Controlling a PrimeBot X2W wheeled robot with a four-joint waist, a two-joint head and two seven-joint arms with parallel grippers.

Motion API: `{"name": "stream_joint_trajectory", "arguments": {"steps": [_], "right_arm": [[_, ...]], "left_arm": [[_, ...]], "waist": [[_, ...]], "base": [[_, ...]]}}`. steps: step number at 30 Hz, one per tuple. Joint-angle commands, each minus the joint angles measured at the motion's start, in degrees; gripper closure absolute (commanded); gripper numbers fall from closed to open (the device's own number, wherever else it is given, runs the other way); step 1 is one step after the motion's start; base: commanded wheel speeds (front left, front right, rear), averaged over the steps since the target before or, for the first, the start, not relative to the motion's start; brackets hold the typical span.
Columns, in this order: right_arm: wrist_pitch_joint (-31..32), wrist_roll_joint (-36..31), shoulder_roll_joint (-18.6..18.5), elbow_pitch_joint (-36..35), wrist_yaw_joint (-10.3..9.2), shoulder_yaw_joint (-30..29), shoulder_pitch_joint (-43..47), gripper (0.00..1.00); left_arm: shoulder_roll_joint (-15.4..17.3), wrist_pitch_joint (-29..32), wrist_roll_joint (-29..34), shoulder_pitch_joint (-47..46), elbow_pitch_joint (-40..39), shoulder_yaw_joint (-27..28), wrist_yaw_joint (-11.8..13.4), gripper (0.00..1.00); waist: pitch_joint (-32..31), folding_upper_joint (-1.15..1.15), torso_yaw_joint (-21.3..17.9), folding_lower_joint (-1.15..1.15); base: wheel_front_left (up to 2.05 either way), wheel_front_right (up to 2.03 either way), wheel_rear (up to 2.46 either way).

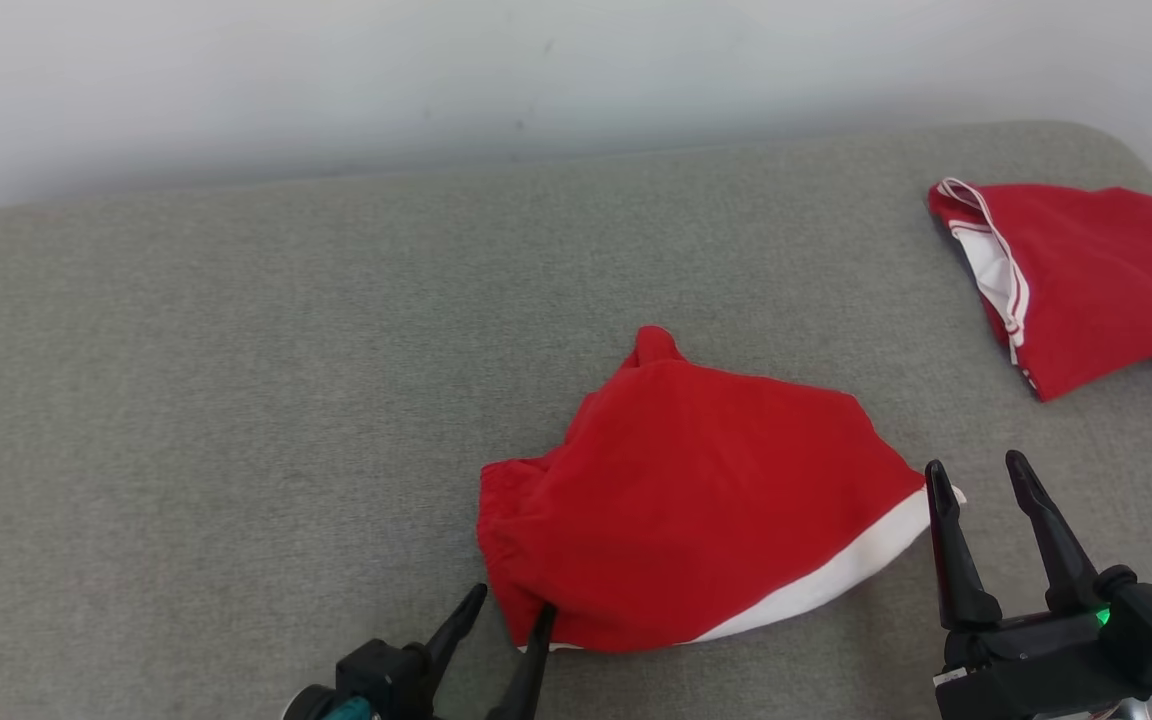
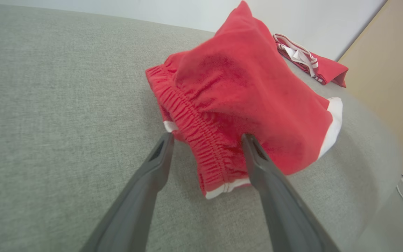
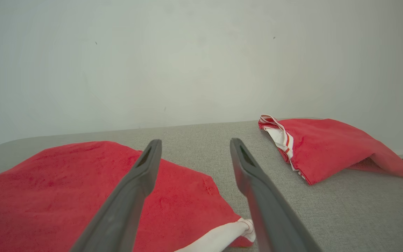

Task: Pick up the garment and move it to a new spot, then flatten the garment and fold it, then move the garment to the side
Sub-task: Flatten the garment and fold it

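Observation:
I expect the garment (image 1: 704,504) to open to a side stripe between red panels when I lift it, since the white hem (image 1: 830,582) runs from waistband to tip.
A crumpled red garment (image 1: 696,490) with a white hem and an elastic waistband lies on the grey padded table (image 1: 236,400), near its front middle. My left gripper (image 1: 513,603) stands open at the garment's near left corner, its fingers astride the gathered waistband (image 2: 201,140), the right fingertip touching the cloth. My right gripper (image 1: 981,477) is open at the garment's right tip, where the white hem (image 3: 222,236) ends, nothing between its fingers. The same garment (image 3: 82,189) lies low on the left in the right wrist view.
A second red garment (image 1: 1076,280) with white striped trim lies folded at the table's far right corner, also seen as a red bundle (image 3: 327,148) in the right wrist view. A pale wall (image 1: 536,70) runs behind the table. A wooden panel (image 2: 390,77) stands beyond the table's right edge.

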Motion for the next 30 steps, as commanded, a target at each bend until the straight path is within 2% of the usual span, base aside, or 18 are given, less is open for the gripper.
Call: {"name": "stream_joint_trajectory", "arguments": {"steps": [1,4,5,6,7,12,18,22,23,24,25,30], "right_arm": [[-0.3,0.4,0.1,-0.1,-0.18,0.0,-0.5,0.0],[-0.3,0.5,0.0,-0.3,-0.17,-0.2,-1.0,0.0],[-0.3,0.5,0.0,-0.3,-0.18,-0.3,-0.9,0.0],[-0.3,0.6,0.0,-0.3,-0.18,-0.3,-0.9,0.0],[-0.3,0.6,0.0,-0.3,-0.18,-0.4,-0.9,0.0],[-0.3,0.3,0.2,-0.2,-0.18,-1.0,-0.7,0.0],[-0.3,-0.2,0.6,0.5,-0.18,-0.9,-0.9,0.0],[-0.3,-0.3,0.9,1.1,-0.18,-0.6,-1.4,0.0],[-0.3,-0.2,1.0,1.2,-0.18,-0.5,-1.4,0.0],[-0.3,-0.2,1.1,1.3,-0.18,-0.5,-1.4,0.0],[-0.3,-0.2,1.1,1.4,-0.18,-0.6,-1.3,0.0],[-0.3,-0.1,1.1,1.3,-0.17,-0.9,-0.5,0.0]], "left_arm": [[0.3,0.0,-0.7,-1.2,0.8,0.3,0.1,0.0],[0.2,0.0,-1.4,-2.4,2.2,0.8,0.1,0.0],[0.1,0.0,-1.9,-2.8,2.6,0.6,0.1,0.45],[0.1,0.0,-2.5,-3.5,2.3,0.4,0.1,0.99],[0.1,0.0,-3.1,-4.0,2.1,0.5,0.1,1.0],[0.4,0.0,-4.6,-5.5,0.2,3.4,0.1,1.0],[3.3,0.0,-3.7,-6.3,-0.5,8.8,0.1,1.0],[4.6,0.0,-3.2,-5.8,1.7,9.3,0.1,1.0],[4.7,0.0,-2.9,-5.8,2.2,9.2,0.1,0.79],[4.5,0.0,-2.7,-5.9,2.2,9.5,0.1,0.33],[4.1,0.0,-2.5,-5.8,1.8,10.0,0.1,0.0],[3.0,0.0,-1.0,-3.9,-1.5,12.7,0.1,0.0]], "waist": [[1.2,0.0,-1.3,0.0],[1.7,0.0,-1.9,0.0],[1.8,0.0,-2.0,0.0],[2.0,0.0,-2.1,0.0],[2.1,0.0,-2.1,0.0],[2.0,0.0,-1.7,0.0],[1.7,0.0,-0.9,0.0],[1.5,0.0,-0.8,0.0],[1.4,0.0,-0.8,0.0],[1.3,0.0,-0.7,0.0],[1.2,0.0,-0.5,0.0],[0.3,0.0,0.4,0.0]], "base": [[0.0,0.0,0.0],[0.0,0.0,0.0],[0.0,0.0,0.0],[0.0,0.0,0.0],[0.0,0.0,0.0],[0.0,0.0,0.0],[0.0,0.0,0.0],[0.0,0.0,0.0],[0.0,0.0,0.0],[0.0,0.0,0.0],[0.0,0.0,0.0],[0.0,0.0,0.0]]}}
